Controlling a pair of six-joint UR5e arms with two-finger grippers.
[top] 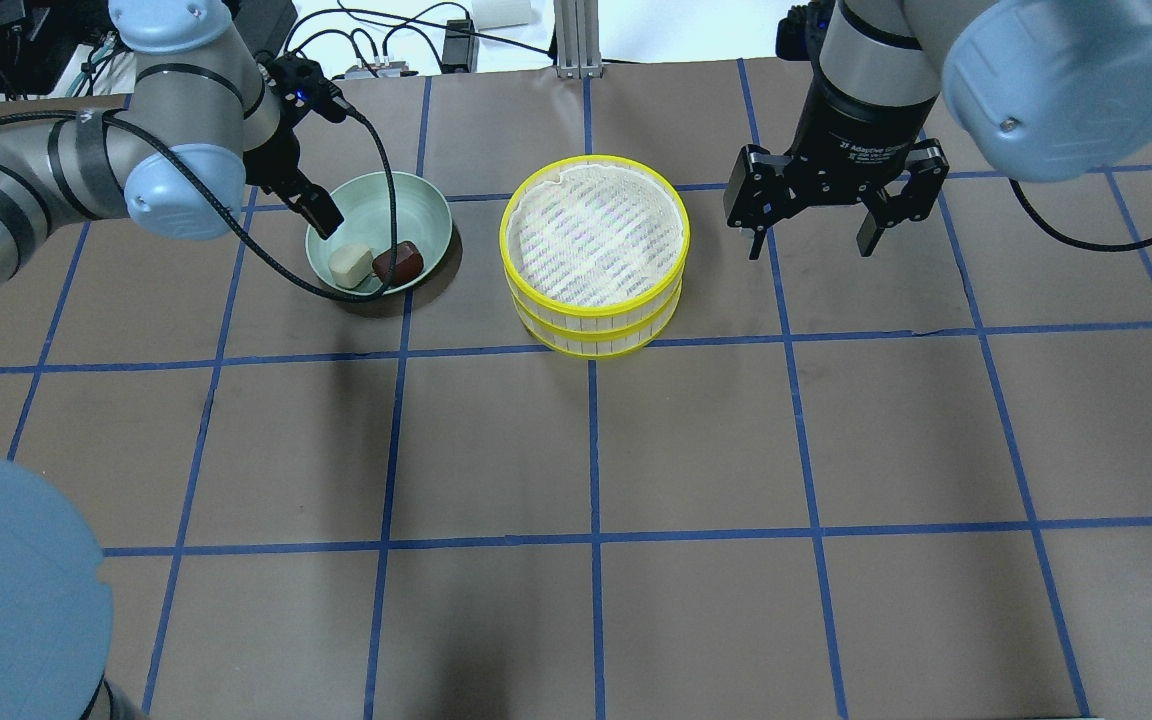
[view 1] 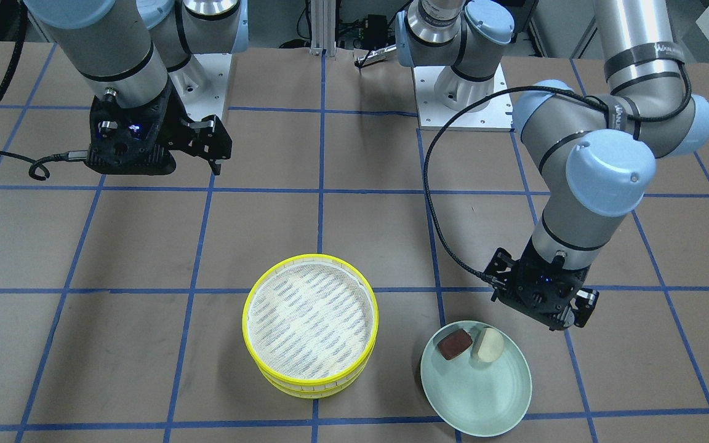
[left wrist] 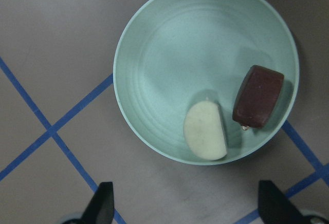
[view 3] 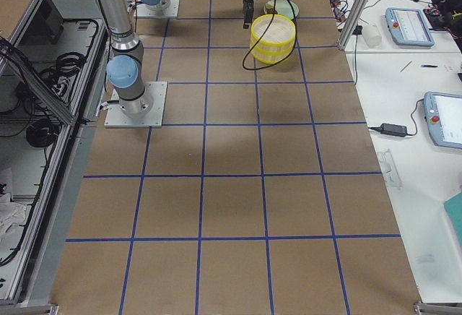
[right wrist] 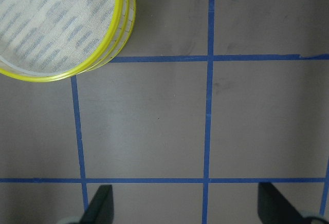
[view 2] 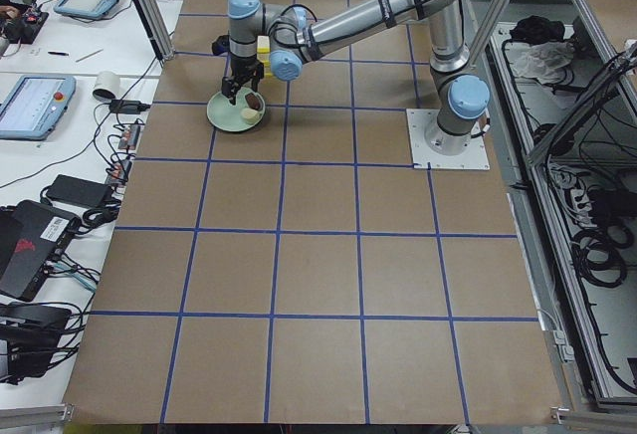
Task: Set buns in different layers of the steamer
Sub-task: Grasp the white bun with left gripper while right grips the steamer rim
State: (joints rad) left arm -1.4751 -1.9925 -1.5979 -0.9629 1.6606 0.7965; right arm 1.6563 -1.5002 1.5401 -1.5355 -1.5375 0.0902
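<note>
My right gripper is to lift the steamer's top tray [view 1: 312, 319] off by its rim [view 1: 253, 288] before the cream-white bun goes in, because that tray covers the lower tray.
The steamer [top: 594, 225], two stacked yellow-rimmed trays with an empty mesh top, stands mid-table; it also shows in the front view [view 1: 310, 320] and the right wrist view [right wrist: 56, 23]. The dark reddish-brown bun [top: 398, 262] and the cream-white bun [top: 350, 264] lie side by side in the mint-green plate [top: 386, 185], to the steamer's left. My left gripper [left wrist: 187, 206] is open and empty, hovering above the plate's edge near the cream-white bun [left wrist: 205, 130] and the brown bun [left wrist: 258, 96]. My right gripper [top: 811, 235] is open and empty, above bare table right of the steamer.
The table is brown paper with a blue tape grid. The two arm bases [view 1: 462, 92] stand at the robot's edge. A black cable [top: 376, 200] from the left wrist loops over the plate. Side benches hold tablets and cables [view 2: 35, 106].
</note>
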